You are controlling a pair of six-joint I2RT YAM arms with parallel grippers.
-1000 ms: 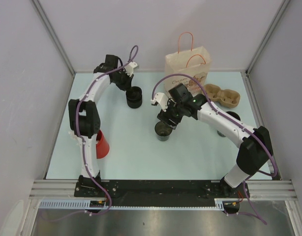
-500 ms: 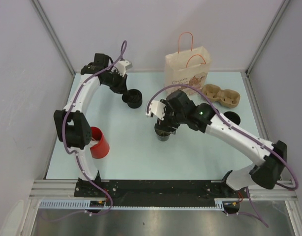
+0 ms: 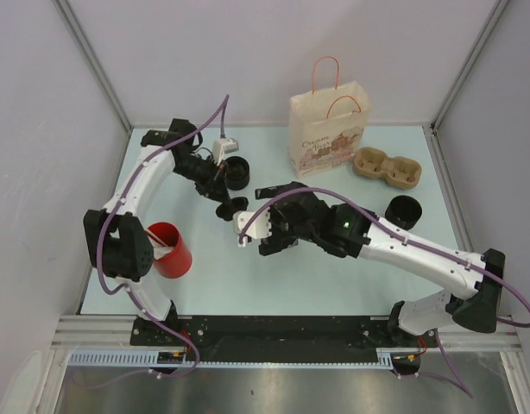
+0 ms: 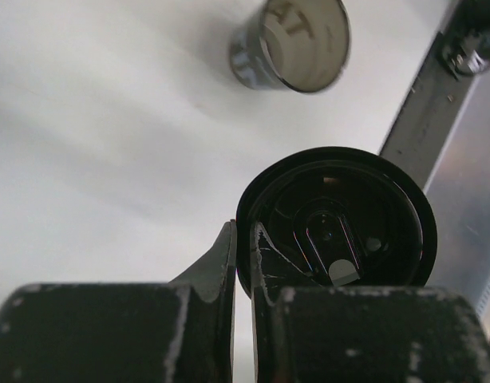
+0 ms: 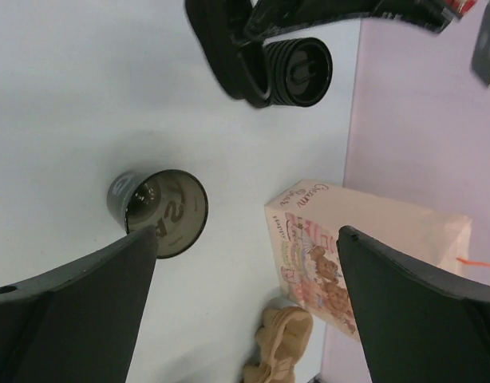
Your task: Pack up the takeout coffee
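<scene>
The black coffee lid is in my left gripper with its hollow side (image 4: 333, 227) up, so my right gripper should grab the lid's free edge (image 4: 426, 215) and turn it before capping the cup.
In the left wrist view my left gripper (image 4: 243, 239) is shut on the rim of a black coffee lid (image 4: 337, 219) and holds it above the table. Beyond the lid stands an open dark cup (image 4: 293, 40) with a beige inside. From above, the left gripper (image 3: 223, 198) and lid (image 3: 233, 208) hang near the table's middle. My right gripper (image 5: 246, 233) is open and holds nothing. The cup (image 5: 161, 209) stands apart ahead of it on the table. In the top view the right gripper (image 3: 267, 233) is beside the lid, and the right arm hides the cup.
A paper bag (image 3: 328, 129) with red handles stands at the back, with a brown cup carrier (image 3: 386, 168) to its right. A black ribbed stack (image 3: 236, 172) stands behind the lid. Another black cup (image 3: 403, 210) is at the right and a red cup (image 3: 170, 250) at the left.
My right gripper opened, let go of the cup and swung left over it. My left arm brought the lid from beside the black stack toward the table's middle.
</scene>
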